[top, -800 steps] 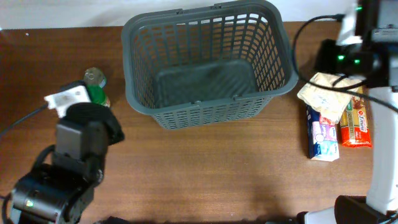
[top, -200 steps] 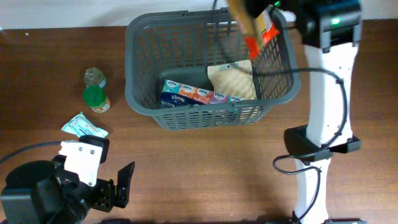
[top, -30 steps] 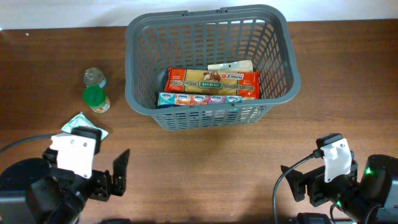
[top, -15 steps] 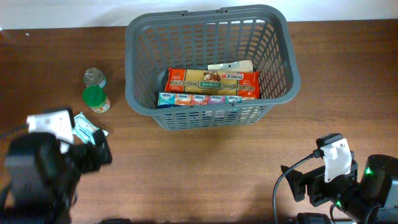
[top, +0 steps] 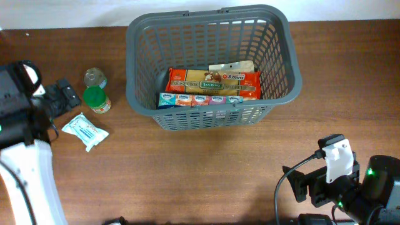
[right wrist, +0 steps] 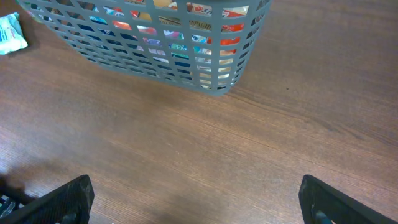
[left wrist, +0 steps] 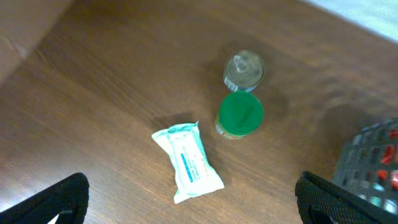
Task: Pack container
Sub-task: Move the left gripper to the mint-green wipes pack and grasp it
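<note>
The wipes packet's long sides [top: 80, 137] face my open fingers, clear of the green-lidded bottle. My left gripper carries on going down until the fingers straddle the packet [top: 86, 131].
The container [top: 291, 60], a dark grey lattice basket, stands at the back middle of the table. In it lie an orange pasta pack [top: 212, 82], a tissue pack [top: 200, 99] and a beige packet [top: 232, 66]. My left gripper [top: 65, 96] is open and empty at the table's left, just left of a green-lidded bottle [top: 95, 99]. In the left wrist view the left gripper [left wrist: 194, 208] hangs above a white and teal wipes packet [left wrist: 188, 162]. My right gripper [right wrist: 199, 203] is open and empty over bare wood, in front of the container [right wrist: 155, 59].
A metal can [top: 94, 77] stands behind the green-lidded bottle [left wrist: 240, 115], both left of the basket. The wipes packet [top: 84, 131] lies flat in front of them. The right arm's base [top: 282, 224] sits at the front right corner.
My left arm has swung from the front left corner up to the left edge beside the bottle and can, uncovering the wipes packet. The right arm has moved too, and the basket's contents have come in from the right of the table.
</note>
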You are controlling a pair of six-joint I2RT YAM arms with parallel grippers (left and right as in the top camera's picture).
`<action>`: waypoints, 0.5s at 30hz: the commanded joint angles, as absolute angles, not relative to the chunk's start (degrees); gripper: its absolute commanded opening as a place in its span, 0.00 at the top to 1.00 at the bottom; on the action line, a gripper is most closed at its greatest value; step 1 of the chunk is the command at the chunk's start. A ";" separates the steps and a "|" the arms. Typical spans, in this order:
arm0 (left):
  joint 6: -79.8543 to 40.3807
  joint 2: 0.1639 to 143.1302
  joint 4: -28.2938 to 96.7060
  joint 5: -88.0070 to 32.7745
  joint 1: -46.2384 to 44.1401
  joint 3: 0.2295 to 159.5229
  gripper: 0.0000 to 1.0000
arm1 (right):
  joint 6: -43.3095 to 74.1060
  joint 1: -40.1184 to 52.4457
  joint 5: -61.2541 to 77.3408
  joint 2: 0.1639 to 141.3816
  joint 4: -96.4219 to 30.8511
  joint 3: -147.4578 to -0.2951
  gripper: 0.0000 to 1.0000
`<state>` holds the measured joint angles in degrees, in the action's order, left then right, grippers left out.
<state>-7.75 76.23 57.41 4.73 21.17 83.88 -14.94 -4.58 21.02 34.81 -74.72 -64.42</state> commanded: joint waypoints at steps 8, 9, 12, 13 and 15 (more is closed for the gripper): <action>-16.80 95.00 56.16 2.04 24.25 83.33 0.01 | -14.28 -5.06 20.71 34.85 -74.59 -64.23 0.01; -18.50 95.81 56.14 1.83 24.43 83.02 0.01 | -14.28 -5.06 20.71 34.85 -74.59 -64.23 0.01; -20.78 96.64 54.89 0.75 24.45 80.86 0.01 | -14.28 -5.06 20.71 34.85 -74.59 -64.23 0.01; -21.47 96.62 54.57 0.73 24.45 79.85 0.01 | -14.28 -5.06 20.71 34.85 -74.59 -64.23 0.01; -22.13 96.60 54.28 -0.23 24.45 77.73 0.01 | -14.28 -5.06 20.71 34.85 -74.59 -64.23 0.01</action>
